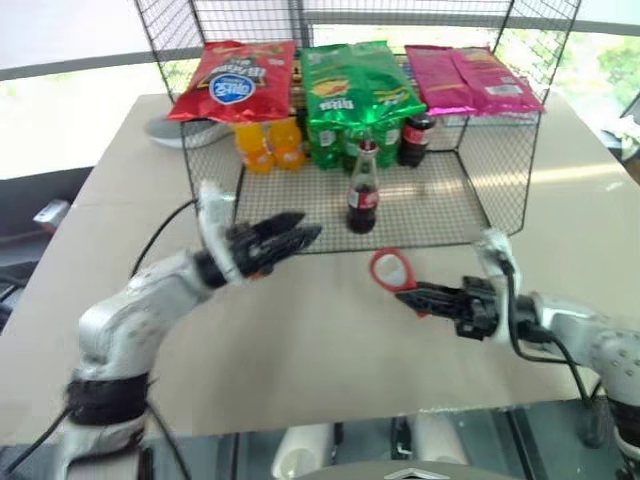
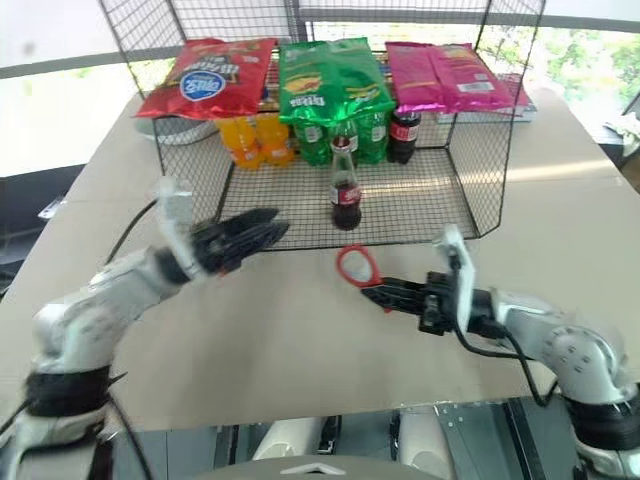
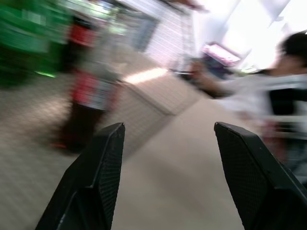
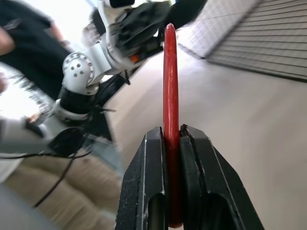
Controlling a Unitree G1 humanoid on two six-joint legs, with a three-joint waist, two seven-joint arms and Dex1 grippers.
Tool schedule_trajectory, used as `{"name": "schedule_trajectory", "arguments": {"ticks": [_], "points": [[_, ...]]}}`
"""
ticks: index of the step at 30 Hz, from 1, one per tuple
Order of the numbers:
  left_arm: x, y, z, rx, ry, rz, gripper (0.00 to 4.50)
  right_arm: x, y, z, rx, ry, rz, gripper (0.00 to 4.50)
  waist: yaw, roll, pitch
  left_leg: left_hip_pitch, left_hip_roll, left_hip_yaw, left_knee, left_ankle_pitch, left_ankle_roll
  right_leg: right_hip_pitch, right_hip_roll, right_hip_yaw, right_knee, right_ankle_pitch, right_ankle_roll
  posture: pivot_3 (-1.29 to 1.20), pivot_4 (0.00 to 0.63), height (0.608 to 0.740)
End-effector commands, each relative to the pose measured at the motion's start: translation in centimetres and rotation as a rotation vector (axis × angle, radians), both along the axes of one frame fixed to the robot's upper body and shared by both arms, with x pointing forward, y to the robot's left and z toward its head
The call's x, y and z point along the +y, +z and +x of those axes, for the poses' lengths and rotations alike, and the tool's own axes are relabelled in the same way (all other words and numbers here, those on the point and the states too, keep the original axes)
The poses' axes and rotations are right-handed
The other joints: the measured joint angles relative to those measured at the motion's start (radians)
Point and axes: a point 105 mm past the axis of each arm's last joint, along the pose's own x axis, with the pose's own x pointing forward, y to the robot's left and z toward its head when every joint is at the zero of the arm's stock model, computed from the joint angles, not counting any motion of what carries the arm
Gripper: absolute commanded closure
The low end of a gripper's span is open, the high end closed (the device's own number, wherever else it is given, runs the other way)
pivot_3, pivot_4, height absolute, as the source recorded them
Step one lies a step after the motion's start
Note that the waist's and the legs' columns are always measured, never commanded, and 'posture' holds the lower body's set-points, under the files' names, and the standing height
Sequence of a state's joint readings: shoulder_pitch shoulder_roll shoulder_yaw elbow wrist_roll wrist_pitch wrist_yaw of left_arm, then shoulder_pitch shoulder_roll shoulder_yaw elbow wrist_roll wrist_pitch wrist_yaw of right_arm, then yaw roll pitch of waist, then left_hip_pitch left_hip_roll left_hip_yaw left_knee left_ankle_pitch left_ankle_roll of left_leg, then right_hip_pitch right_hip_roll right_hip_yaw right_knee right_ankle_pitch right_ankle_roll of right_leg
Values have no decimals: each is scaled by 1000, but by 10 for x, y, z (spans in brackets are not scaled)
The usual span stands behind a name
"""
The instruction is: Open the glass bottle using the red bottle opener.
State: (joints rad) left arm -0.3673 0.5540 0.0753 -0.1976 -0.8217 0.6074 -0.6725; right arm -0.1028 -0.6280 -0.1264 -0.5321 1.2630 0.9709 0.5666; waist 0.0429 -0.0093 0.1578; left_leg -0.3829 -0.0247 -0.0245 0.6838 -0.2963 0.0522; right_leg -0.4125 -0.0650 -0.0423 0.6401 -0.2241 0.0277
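Note:
The glass bottle stands loose behind the basket's front edge, so my left gripper should draw it forward and steady its body (image 1: pixel 364 183) before the opener meets its cap.
The glass bottle (image 1: pixel 362 195) stands upright on the front part of the wire basket's mesh floor (image 1: pixel 430 210), with dark liquid and a red label. My left gripper (image 1: pixel 300 235) hovers level to the left of it, pointing toward it. Its two black fingers (image 3: pixel 103 163) are spread wide with nothing between them, and the bottle (image 3: pixel 88 96) shows blurred beyond them. My right gripper (image 1: pixel 415 295) is in front of the basket, shut on the handle of the red bottle opener (image 1: pixel 390 270). The opener's ring head points toward the bottle. The opener (image 4: pixel 170 72) stands edge-on between the pads.
Red, green and pink snack bags (image 1: pixel 355 80) lie across the basket's top. Orange soda bottles (image 1: pixel 268 145) and a dark bottle with a red cap (image 1: pixel 417 138) stand at the basket's back. A person (image 3: pixel 283 96) is beside the beige table (image 1: pixel 320 350).

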Motion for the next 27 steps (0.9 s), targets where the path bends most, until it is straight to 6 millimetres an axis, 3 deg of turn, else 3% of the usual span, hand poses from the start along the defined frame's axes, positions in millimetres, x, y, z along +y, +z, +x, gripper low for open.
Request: {"name": "schedule_trajectory", "arguments": {"ticks": [1, 8, 15, 18, 20, 21, 23, 27], "points": [[-19, 0, 18, -95, 24, 67, 209, -5, 18, -6, -92, -54, 14, 4500, -5, 0, 0, 0, 0, 1, 0, 0, 0, 0, 0, 1, 0, 0, 0, 0, 150, 740], [-40, -2, 63, -184, 96, 173, 60, -18, 18, -15, -108, -207, 10, 4500, -20, -1, 1, -1, 2, -1, -2, 0, 0, -2, -2, -1, 0, 0, 1, 0, 150, 740], [-60, -3, 80, -206, 40, 178, 60, -18, 15, -23, -111, -275, 9, 4500, -28, -2, 1, -1, 1, 1, 0, -1, 2, -1, 1, 0, 0, 0, 1, 0, 150, 740], [-62, -5, 84, -199, 32, 175, 781, -18, 16, -26, -114, -290, 12, 4500, -28, -2, 1, -1, 1, 0, 0, -1, 2, -1, 1, -1, 0, 0, 2, 0, 150, 740], [-61, -6, 84, -202, 30, 178, 1636, -18, 15, -27, -114, -299, 10, 4500, -28, -2, 2, -1, 2, 0, 0, -1, 2, -1, 2, -1, 1, 0, 2, 0, 150, 740], [-60, -7, 85, -203, 30, 179, 1818, -18, 15, -28, -114, -302, 10, 4500, -28, -2, 2, -1, 2, 0, 0, -1, 2, -1, 2, -1, 1, 0, 2, 0, 150, 740], [-58, -7, 84, -209, 27, 173, 1857, -18, 15, -28, -114, -307, 8, 4500, -28, -2, 2, -1, 2, 0, 0, -1, 2, -1, 2, -1, 1, 0, 2, 0, 150, 740], [-60, 6, 59, -252, -96, 106, 1857, -18, 13, -27, -117, -309, -2, 4500, -29, -2, 2, -1, 2, 0, 0, -1, 2, -1, 2, -1, 1, 0, 2, 0, 150, 740]]}}
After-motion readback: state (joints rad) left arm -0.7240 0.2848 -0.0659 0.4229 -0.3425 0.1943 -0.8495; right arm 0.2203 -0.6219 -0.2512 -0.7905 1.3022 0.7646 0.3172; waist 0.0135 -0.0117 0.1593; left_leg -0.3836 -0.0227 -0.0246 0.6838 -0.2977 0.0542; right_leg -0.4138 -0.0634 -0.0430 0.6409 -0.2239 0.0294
